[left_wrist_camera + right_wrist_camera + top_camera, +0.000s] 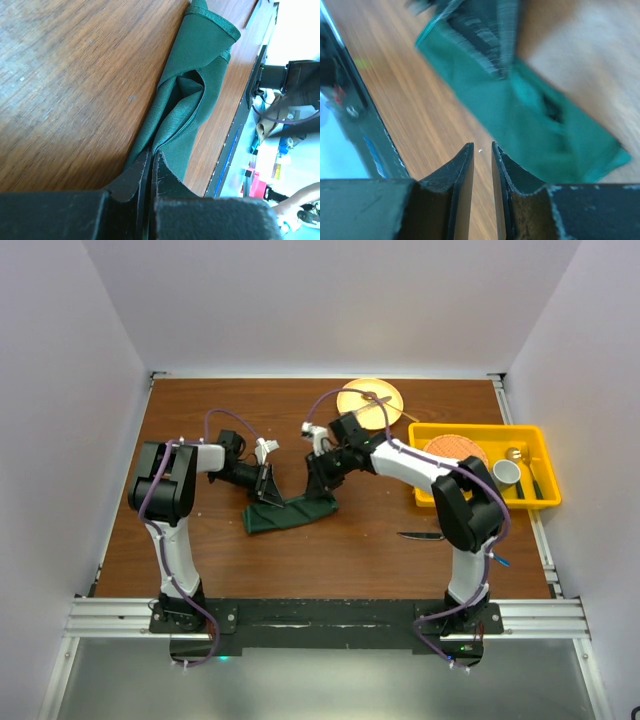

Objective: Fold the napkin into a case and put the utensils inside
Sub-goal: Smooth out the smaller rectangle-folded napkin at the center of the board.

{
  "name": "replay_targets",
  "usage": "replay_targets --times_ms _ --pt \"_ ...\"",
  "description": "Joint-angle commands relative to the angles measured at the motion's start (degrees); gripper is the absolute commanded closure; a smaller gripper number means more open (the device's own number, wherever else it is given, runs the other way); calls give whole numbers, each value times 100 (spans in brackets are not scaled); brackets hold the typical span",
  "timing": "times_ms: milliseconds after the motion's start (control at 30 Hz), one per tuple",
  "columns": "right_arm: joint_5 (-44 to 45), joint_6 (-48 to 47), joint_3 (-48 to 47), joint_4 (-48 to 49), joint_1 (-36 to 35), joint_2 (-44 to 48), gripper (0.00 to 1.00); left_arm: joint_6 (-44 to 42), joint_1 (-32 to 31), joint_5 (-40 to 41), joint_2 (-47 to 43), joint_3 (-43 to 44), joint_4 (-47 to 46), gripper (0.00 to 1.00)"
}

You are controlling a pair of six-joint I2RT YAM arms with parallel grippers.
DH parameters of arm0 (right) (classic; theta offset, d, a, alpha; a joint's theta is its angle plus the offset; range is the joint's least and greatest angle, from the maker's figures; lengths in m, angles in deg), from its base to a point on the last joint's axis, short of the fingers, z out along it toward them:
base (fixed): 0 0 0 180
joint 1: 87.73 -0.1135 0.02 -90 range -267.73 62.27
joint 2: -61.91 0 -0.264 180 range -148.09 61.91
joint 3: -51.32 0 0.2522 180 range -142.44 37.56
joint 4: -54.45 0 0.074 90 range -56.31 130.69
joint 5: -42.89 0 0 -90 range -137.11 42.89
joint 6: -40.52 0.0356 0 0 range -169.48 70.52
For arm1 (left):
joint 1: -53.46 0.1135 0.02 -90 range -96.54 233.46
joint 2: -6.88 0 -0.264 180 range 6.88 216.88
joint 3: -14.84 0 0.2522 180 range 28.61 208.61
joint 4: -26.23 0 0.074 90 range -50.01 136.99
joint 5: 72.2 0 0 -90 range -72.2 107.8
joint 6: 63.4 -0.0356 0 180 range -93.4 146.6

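My left gripper is holding the napkin, and the napkin's fold gapes [190, 86] beyond its hold. So my right gripper should hold down the napkin's far end [328, 505] while my left gripper opens and moves toward it.
The dark green napkin [292, 513] lies bunched in a narrow folded strip at mid-table. My left gripper [267, 490] is at its left end, and in the left wrist view the jaws [151, 159] are shut on a fold of the napkin [195, 95]. My right gripper [321, 478] hovers over the strip's right end. In the right wrist view its jaws [482, 146] stand a narrow gap apart with only bare wood between them, and the napkin [540, 125] lies just beyond. The dark-handled knife [421, 536] lies to the right. A sliver of blue fork [501, 562] shows by the right arm.
A yellow plate [352, 402] with a metal utensil on it sits at the back. A yellow bin [540, 445] on the right holds a wicker plate, a cup and cutlery. White walls enclose the table on three sides.
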Motion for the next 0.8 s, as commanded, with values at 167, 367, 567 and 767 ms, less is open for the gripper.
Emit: replay_targets --times_ms 167,367,567,767 --pt "-1786 2297 418 1631 995 -429 75 -621 83 1561 353 24 -79 100" --pt "-1823 2369 612 1747 1013 -956 75 -621 83 1596 362 111 0 100" --pt "-1348 2026 744 1422 1074 -1352 75 -630 161 1640 318 155 106 100" --pt "-716 1797 674 1017 1154 -1528 76 -603 566 1106 186 243 141 96"
